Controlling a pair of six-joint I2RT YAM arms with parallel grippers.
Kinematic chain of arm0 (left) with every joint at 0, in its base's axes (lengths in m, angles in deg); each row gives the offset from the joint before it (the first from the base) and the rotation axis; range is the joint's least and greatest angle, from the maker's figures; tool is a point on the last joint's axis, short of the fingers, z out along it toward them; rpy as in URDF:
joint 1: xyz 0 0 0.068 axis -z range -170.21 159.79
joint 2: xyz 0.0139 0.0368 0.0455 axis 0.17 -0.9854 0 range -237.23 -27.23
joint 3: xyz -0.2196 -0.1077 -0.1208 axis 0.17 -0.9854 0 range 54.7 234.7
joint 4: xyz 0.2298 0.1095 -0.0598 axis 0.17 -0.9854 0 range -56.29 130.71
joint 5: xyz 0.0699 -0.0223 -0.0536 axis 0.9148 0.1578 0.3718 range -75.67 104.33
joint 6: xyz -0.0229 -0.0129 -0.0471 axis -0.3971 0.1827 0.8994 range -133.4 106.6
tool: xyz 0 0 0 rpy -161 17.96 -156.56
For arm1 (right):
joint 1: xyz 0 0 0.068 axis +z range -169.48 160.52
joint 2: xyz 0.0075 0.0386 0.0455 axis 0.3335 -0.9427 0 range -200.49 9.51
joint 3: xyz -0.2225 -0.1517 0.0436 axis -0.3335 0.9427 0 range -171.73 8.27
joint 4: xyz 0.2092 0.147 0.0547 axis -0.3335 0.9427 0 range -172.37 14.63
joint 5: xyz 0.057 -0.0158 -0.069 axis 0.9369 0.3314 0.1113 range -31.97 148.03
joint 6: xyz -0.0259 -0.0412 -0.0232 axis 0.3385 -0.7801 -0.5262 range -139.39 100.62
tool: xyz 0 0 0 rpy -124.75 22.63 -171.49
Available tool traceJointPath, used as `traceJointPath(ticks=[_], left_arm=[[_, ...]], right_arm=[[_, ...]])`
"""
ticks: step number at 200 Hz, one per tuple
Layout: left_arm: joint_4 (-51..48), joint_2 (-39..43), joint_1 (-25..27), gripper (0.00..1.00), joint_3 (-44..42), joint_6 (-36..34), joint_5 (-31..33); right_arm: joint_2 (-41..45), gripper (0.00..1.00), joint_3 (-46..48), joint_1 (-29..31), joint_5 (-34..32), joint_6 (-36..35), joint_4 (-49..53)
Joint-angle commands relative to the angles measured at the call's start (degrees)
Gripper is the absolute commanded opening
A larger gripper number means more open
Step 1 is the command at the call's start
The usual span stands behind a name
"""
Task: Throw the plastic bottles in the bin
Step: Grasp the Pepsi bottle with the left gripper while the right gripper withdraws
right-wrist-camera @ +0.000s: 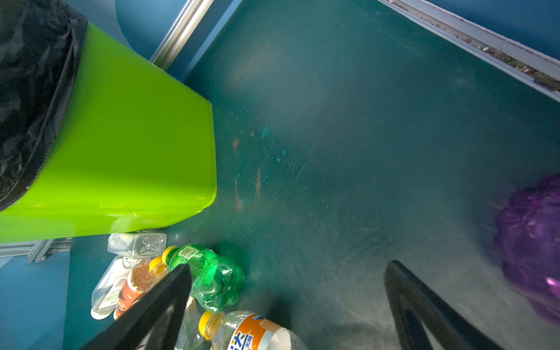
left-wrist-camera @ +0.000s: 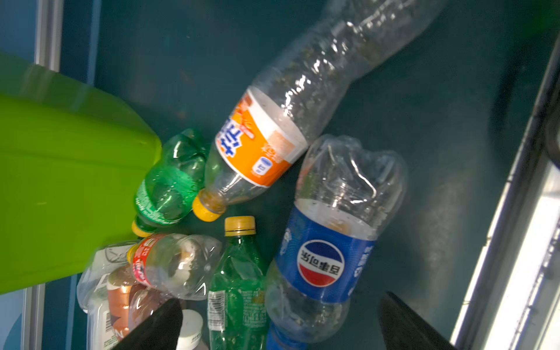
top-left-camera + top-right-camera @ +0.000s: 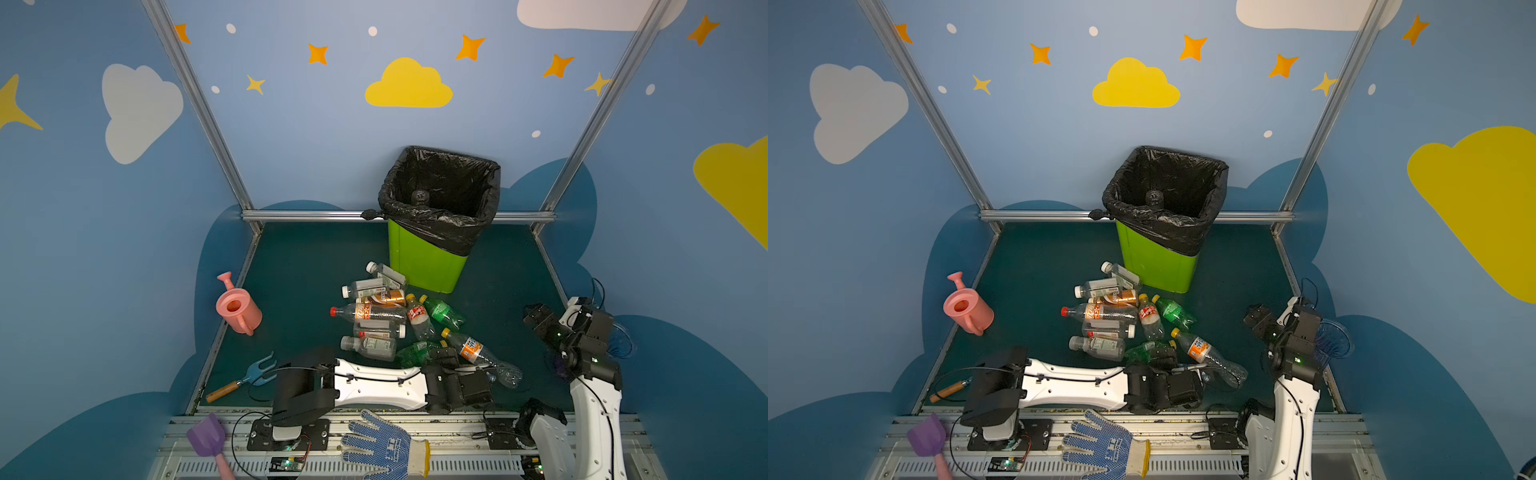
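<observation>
Next, I take the blue-labelled bottle (image 2: 326,252) with my left gripper and bring it to the bin (image 3: 444,190), because the bottle lies under my left gripper and away from my right gripper.
Several plastic bottles (image 3: 386,320) lie heaped on the dark green floor in front of the bin (image 3: 428,266), which is bright green with a black bag. My left gripper (image 3: 442,355) hangs open low over the near end of the heap. In the left wrist view a blue-labelled bottle (image 2: 321,260) and a green bottle (image 2: 236,288) lie between its spread fingers (image 2: 160,327), untouched. An orange-labelled bottle (image 2: 260,142) lies just beyond. My right gripper (image 3: 536,316) stands open at the right, over bare floor, beside a green bottle (image 1: 212,278).
A pink watering can (image 3: 237,307) stands at the left. A blue hand fork (image 3: 245,380), a purple shovel (image 3: 205,436) and a dotted blue glove (image 3: 382,446) lie near the front rail. A crumpled purple thing (image 1: 533,242) sits near the right gripper.
</observation>
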Motion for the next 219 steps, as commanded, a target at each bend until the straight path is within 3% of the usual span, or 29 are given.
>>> traceJointPath(ticks=[1,40,126,185,219], left_arm=[[-2.05,-0.91,-0.36,0.99,2.41,-3.09,-3.45],[-2.03,-4.42,-0.52,0.97,3.66,-5.68,-8.19],[-5.82,-14.02,-2.66,0.90,11.25,-8.10,-8.11],[-8.09,-16.28,-3.25,0.70,12.72,-8.48,-11.15],[-9.10,-15.30,-3.53,0.54,13.09,-6.84,-13.44]], right_arm=[[0.16,0.98,-1.25,-0.31,0.62,0.40,-1.25],[0.22,0.98,-0.93,-0.66,0.61,0.47,-1.27],[-0.11,0.98,-0.21,-1.14,1.81,0.82,-1.84],[-0.48,0.98,-0.03,-1.49,2.31,0.80,-2.06],[-0.57,0.98,0.15,-1.72,2.57,0.80,-2.28]])
